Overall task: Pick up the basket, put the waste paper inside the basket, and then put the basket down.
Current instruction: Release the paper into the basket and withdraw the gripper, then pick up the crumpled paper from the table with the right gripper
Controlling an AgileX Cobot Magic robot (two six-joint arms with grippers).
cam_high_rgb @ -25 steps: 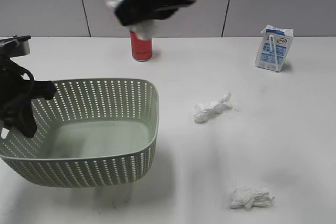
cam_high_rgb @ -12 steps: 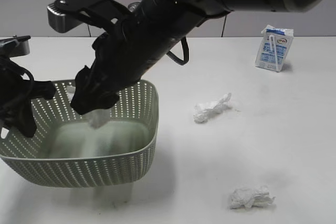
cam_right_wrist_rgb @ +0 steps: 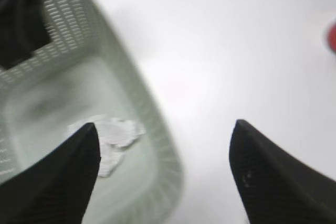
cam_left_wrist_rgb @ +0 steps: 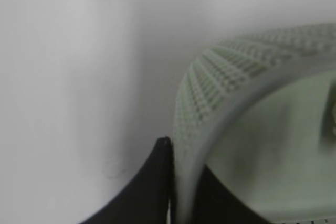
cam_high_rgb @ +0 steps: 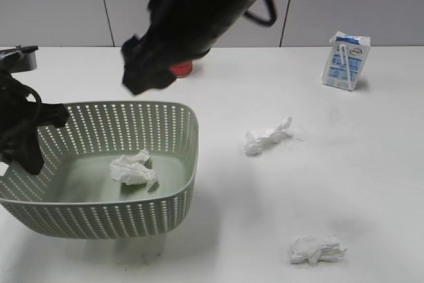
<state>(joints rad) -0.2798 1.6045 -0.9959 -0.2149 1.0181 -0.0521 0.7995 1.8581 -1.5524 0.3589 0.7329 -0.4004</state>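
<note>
I should expect more marks hidden under the middle wad when I lift it, because faint grey marks stick out past the middle wad's end.
The sage-green basket hangs tilted at the left, held by its left rim in my left gripper, which is shut on it; the left wrist view shows the rim pinched between the black fingers. One white paper wad lies inside the basket, also seen in the right wrist view. My right gripper is open and empty, above the basket's far rim. Two more wads lie on the table: one at the middle, one at the front right.
A red can stands behind the right arm at the back. A blue-and-white milk carton stands at the back right. The white table runs to a grey panelled wall.
My right gripper came down into the basket with a paper wad, let it go, and has risen open. The wad now lies on the basket floor. The left gripper and basket have stayed put.
</note>
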